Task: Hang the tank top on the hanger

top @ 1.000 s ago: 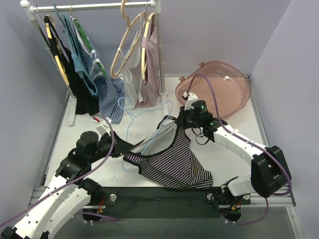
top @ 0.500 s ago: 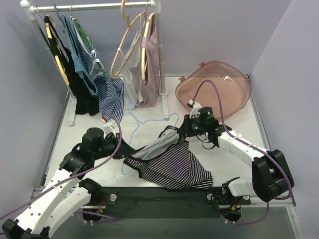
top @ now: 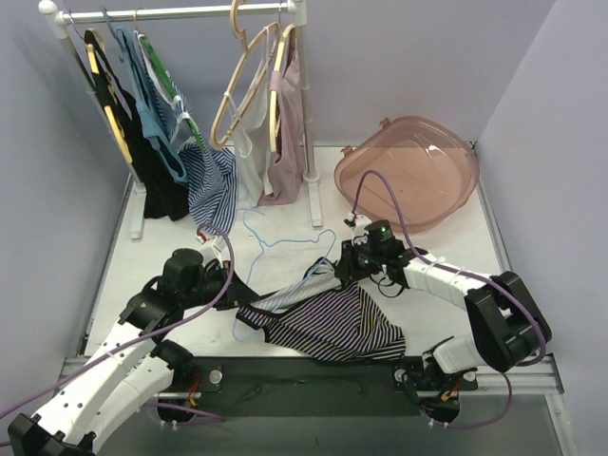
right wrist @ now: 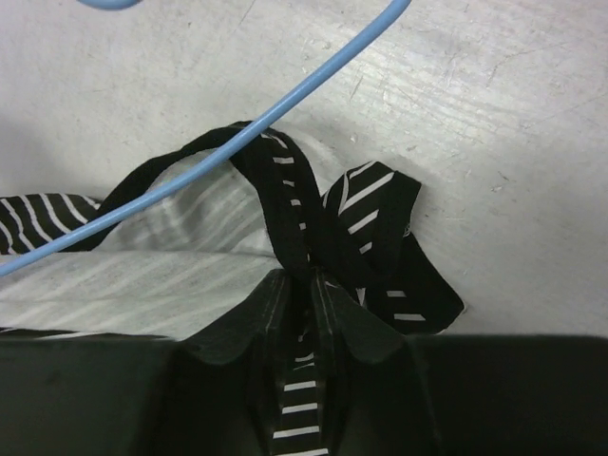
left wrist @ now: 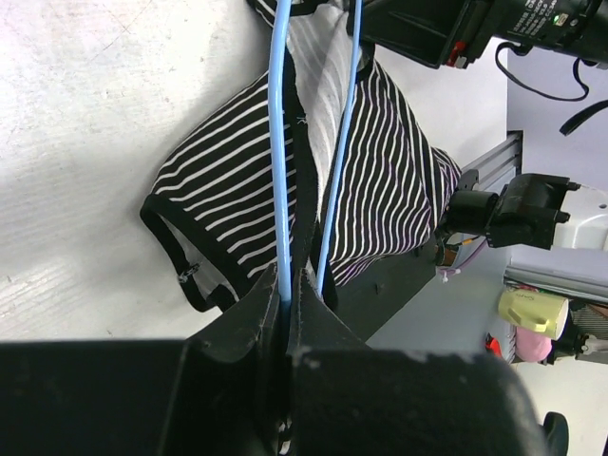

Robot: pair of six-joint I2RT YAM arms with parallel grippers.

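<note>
The tank top's strap (right wrist: pixel 271 171) hangs in a loose loop under the hanger's rod, so the robot's right gripper should grip it closer to its top and pull it past the hanger's end (top: pixel 331 234).
The black-and-white striped tank top (top: pixel 328 323) lies bunched at the table's front middle, its light grey inside showing. The pale-blue hanger (top: pixel 258 249) runs through it, hook toward the rack. My left gripper (top: pixel 239 288) is shut on a hanger rod (left wrist: pixel 281 190); the second rod (left wrist: pixel 337 171) passes inside the top (left wrist: pixel 228 190). My right gripper (top: pixel 344 271) is shut on a black-trimmed strap (right wrist: pixel 290 237) of the tank top, low over the table. The hanger's rod (right wrist: pixel 285 114) crosses just beyond that strap.
A clothes rack (top: pixel 171 13) at the back left holds a black garment (top: pixel 157 180), a blue-and-white striped garment (top: pixel 204 180), tan wooden hangers (top: pixel 249 85) and a pale top (top: pixel 285 142). A pink translucent basket (top: pixel 413 171) lies at the back right. A dark strip (top: pixel 304 380) edges the table front.
My right gripper has moved down and toward the near left with the strap. The tank top has sunk flatter onto the table. My left gripper has shifted slightly right with the hanger.
</note>
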